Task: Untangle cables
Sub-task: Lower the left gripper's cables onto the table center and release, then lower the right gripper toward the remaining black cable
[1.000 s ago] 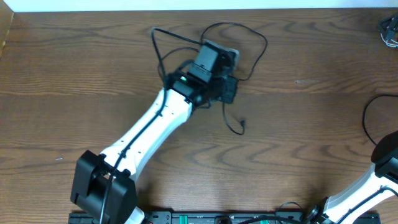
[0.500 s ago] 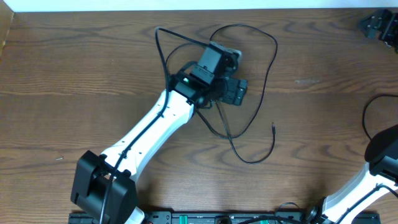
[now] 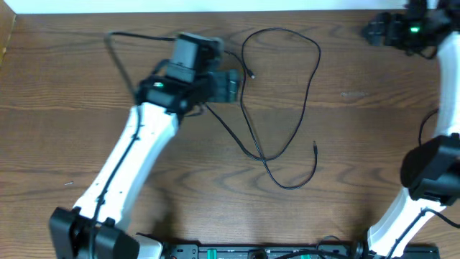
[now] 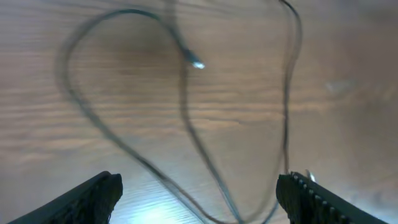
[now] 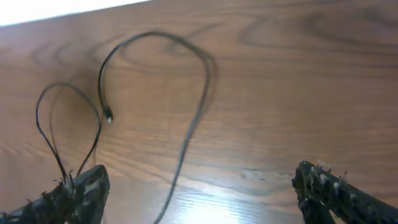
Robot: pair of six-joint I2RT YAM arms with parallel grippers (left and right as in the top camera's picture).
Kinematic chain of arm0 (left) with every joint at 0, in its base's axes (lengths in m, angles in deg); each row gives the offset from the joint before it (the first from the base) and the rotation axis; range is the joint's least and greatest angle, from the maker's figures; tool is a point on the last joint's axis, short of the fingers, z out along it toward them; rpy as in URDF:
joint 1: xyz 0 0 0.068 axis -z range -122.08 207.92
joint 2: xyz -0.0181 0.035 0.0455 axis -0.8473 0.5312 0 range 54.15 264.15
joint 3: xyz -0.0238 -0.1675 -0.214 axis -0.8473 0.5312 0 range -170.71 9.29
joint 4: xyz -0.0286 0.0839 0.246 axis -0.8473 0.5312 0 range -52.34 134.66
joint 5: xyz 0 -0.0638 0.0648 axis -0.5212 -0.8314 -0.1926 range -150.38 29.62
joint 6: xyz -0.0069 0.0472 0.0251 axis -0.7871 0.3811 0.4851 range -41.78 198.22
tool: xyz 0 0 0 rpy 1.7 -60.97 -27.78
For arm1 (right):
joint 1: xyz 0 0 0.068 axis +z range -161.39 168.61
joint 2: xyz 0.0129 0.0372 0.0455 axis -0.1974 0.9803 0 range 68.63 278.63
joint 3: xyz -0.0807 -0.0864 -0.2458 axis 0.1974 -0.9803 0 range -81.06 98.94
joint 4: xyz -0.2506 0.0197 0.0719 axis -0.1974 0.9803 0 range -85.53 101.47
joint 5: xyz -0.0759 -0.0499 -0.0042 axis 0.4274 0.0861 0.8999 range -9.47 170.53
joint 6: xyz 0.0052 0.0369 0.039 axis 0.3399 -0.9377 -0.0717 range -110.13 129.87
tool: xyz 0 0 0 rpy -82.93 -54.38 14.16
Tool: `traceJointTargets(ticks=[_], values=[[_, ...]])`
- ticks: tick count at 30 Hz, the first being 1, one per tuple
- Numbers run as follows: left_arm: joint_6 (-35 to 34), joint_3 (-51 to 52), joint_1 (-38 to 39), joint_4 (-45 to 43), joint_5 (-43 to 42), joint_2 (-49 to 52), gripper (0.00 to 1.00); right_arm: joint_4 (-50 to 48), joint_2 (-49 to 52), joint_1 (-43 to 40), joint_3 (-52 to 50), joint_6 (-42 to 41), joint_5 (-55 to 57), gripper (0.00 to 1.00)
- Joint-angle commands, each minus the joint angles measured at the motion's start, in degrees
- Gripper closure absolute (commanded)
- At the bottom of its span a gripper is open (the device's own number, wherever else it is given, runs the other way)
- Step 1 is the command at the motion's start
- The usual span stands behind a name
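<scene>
The cable's plug end (image 3: 251,75) is past the middle crossing, up against another piece of cable. My right gripper should grab the cable (image 3: 244,63) behind the plug and pull it toward that crossing.
A thin black cable (image 3: 310,79) lies loose on the wooden table (image 3: 374,144) in a big open loop. One plug end (image 3: 251,75) rests near the left gripper. The other end (image 3: 315,147) lies lower right, and strands cross near the middle (image 3: 253,147). My left gripper (image 3: 234,85) hovers at the loop's left side, open and empty. In the left wrist view its gripper (image 4: 199,194) is spread wide over blurred cable strands (image 4: 186,118). My right gripper (image 3: 369,30) is at the far right corner, open (image 5: 202,194), with the cable loop (image 5: 205,74) ahead of it.
The table's far edge (image 3: 215,10) runs just behind both grippers. A thicker black arm wire (image 3: 115,43) arcs left of the left wrist, and another (image 3: 422,133) curves by the right arm. The arm bases (image 3: 237,252) line the near edge.
The left gripper opened and let the bunched cable go, and the cable spread into a wide loop. The left arm then swung left. The right gripper came in at the far right corner.
</scene>
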Motion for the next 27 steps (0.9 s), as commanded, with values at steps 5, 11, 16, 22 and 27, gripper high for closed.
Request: traceJointTargets(ticks=[5,11,16,22,27], values=[[-3.67,-0.46,-7.93,2.73,0.33,-0.42,0.14,-1.60,1.70,9.27,0.35,-0.55,7.32,0.12],[-3.67,-0.46,-11.28,2.73,0.33,-0.42,0.15,-7.04,3.96,16.96,0.37,-3.87,10.84,0.18],[-3.65,-0.46,-12.55,2.73,0.35,-0.42,0.15,-15.30,5.40,21.62,0.57,-5.09,12.96,0.21],[-3.65,-0.46,-12.52,3.02,0.50,-0.42,0.14,-23.74,8.92,25.55,0.55,-5.22,18.49,0.22],[-3.63,-0.46,-12.52,4.07,0.52,-0.42,0.15,-29.40,15.04,27.45,0.55,-6.58,18.16,0.28]])
